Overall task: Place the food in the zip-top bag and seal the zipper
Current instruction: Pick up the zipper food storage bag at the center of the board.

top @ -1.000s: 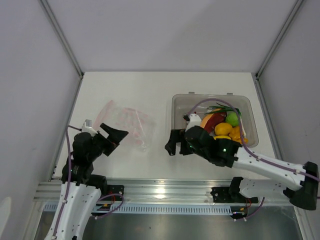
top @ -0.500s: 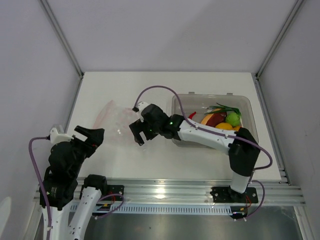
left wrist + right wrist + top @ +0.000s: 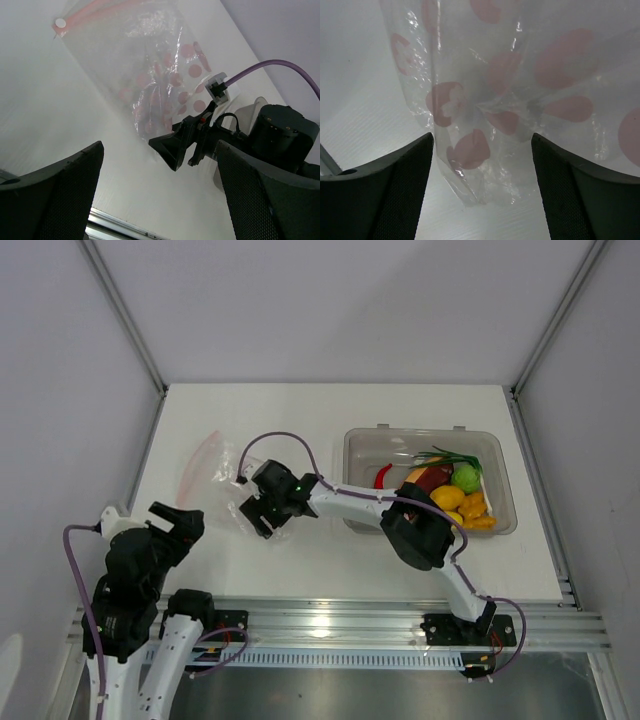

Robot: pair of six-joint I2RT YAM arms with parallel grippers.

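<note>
The zip-top bag lies flat (image 3: 222, 480), away from the grey bin. My right gripper should raise the bag's crinkled corner before my left gripper reaches for the pinkish zipper (image 3: 197, 464).
The zip-top bag (image 3: 222, 478) lies flat on the white table, clear with pink dots, its pinkish zipper (image 3: 200, 454) at the far-left end. My right gripper (image 3: 262, 512) reaches across to the bag's near-right end. In the right wrist view the bag's crinkled corner (image 3: 480, 170) lies between the open fingers (image 3: 385, 190), and whether they touch it I cannot tell. My left gripper (image 3: 176, 525) hangs open near the table's left front, empty and apart from the bag (image 3: 150, 65). The food (image 3: 450, 492) sits in a grey bin, with the red chili (image 3: 383, 475) lying apart at the bin's left.
The grey translucent bin (image 3: 420, 432) stands at the right of the table. The right arm stretches from its base across the bin's front to the bag. The right gripper (image 3: 185, 145) shows ahead in the left wrist view. White walls close in the table.
The right arm has swung left from the bin to the bag's near end. The left gripper has drawn back toward the near left. The bag has shifted slightly left.
</note>
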